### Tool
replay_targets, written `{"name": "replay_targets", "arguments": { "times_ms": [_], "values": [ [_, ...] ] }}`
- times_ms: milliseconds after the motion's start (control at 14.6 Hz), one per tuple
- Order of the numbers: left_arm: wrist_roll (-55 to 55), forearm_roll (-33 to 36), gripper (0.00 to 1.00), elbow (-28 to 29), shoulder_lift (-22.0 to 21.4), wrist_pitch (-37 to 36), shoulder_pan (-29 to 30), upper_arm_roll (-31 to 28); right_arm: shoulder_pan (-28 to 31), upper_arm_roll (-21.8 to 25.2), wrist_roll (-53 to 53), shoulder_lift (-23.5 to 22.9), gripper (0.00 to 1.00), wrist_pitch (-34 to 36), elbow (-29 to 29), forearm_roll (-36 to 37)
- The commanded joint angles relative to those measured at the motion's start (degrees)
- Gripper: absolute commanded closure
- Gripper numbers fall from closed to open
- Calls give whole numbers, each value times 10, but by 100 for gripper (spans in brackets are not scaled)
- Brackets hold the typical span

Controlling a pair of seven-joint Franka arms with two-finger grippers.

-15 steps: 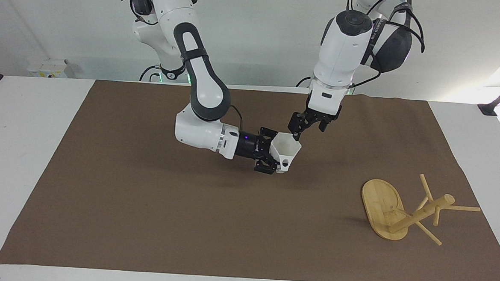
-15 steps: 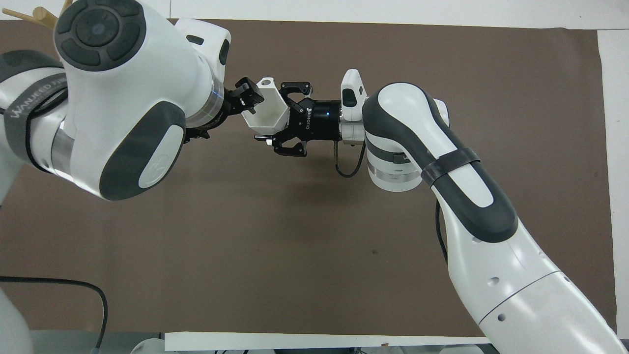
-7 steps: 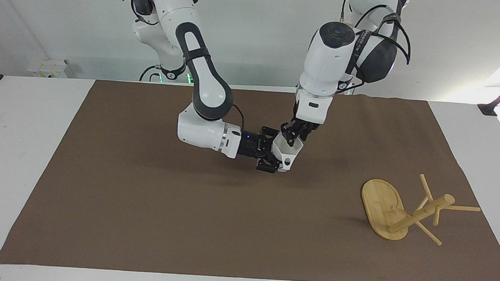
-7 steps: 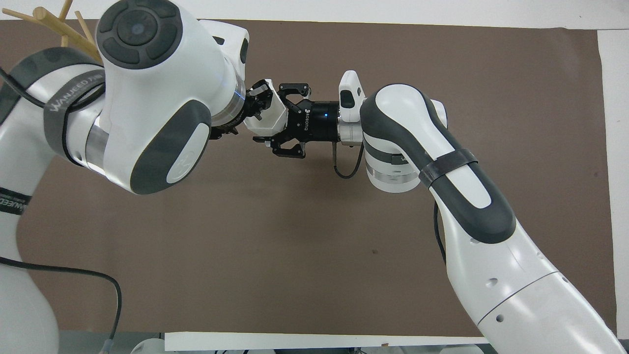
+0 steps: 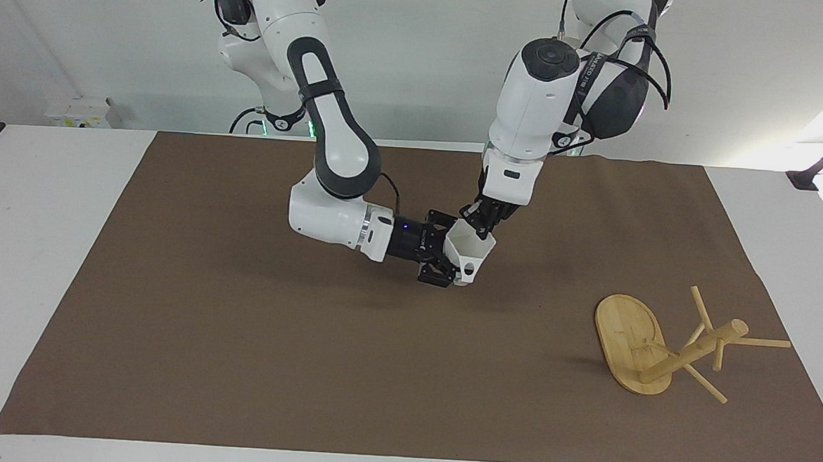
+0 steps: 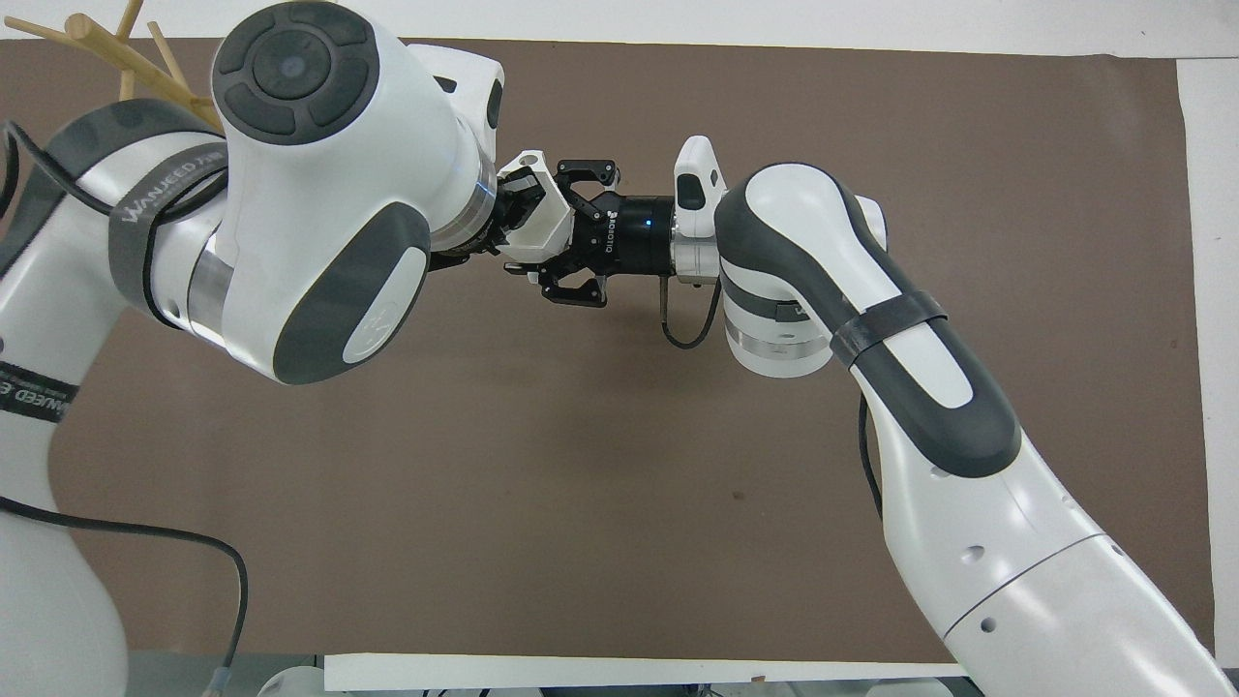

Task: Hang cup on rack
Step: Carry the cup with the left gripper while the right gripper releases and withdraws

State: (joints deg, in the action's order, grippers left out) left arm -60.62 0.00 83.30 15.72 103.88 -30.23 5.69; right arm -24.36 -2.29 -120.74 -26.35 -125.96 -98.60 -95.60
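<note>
My right gripper needs to back clear, as its fingers surround the cup in my left gripper [image 5: 469, 247], before my left gripper carries the cup to the rack [image 5: 691, 352].
The white faceted cup [image 5: 472, 250] hangs in the air over the middle of the brown mat, upright with its handle hole toward the facing camera. My right gripper [image 5: 451, 250] is shut on its narrow base from the side. My left gripper [image 5: 481, 225] comes down from above and is shut on the cup's rim. In the overhead view the cup [image 6: 544, 225] sits between the right gripper [image 6: 569, 232] and the left gripper [image 6: 513, 194]. The bamboo rack [image 5: 687, 351] stands upright on its flat base on the mat at the left arm's end.
The brown mat [image 5: 237, 334] covers most of the white table [image 5: 45, 240]. In the overhead view only the rack's post and pegs [image 6: 92, 34] show past the left arm. A black clamp [image 5: 820, 168] stands on the table's edge at the left arm's end.
My left gripper came down from beside the cup onto its rim and its fingers closed there. The right gripper kept hold of the cup and barely moved.
</note>
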Motion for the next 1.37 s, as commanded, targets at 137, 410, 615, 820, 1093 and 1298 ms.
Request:
{"name": "replay_targets", "arguments": {
  "times_ms": [137, 410, 615, 820, 1093, 1298],
  "values": [
    [-8, -8, 100, 3, -1, 18, -4, -2, 22, -1, -5, 13, 0, 5, -17, -11],
    [-45, -2, 100, 4, -1, 36, -8, -3, 90, 1, -50, 30, 0, 100, -48, 1],
    [-64, -1, 100, 15, -1, 75, -9, -4, 174, 2, -59, 38, 0, 192, -65, 92],
    [-141, 63, 100, 72, -16, 175, -17, -4, 271, 2, -51, 37, 0, 250, -56, 203],
    [-165, 86, 100, 221, -55, 407, 7, -9, 357, 7, 12, 66, 0, 262, -53, 355],
    [-163, 86, 100, 311, -66, 591, 63, -10, 363, 8, 145, 123, 0, 196, -41, 532]
  ]
}}
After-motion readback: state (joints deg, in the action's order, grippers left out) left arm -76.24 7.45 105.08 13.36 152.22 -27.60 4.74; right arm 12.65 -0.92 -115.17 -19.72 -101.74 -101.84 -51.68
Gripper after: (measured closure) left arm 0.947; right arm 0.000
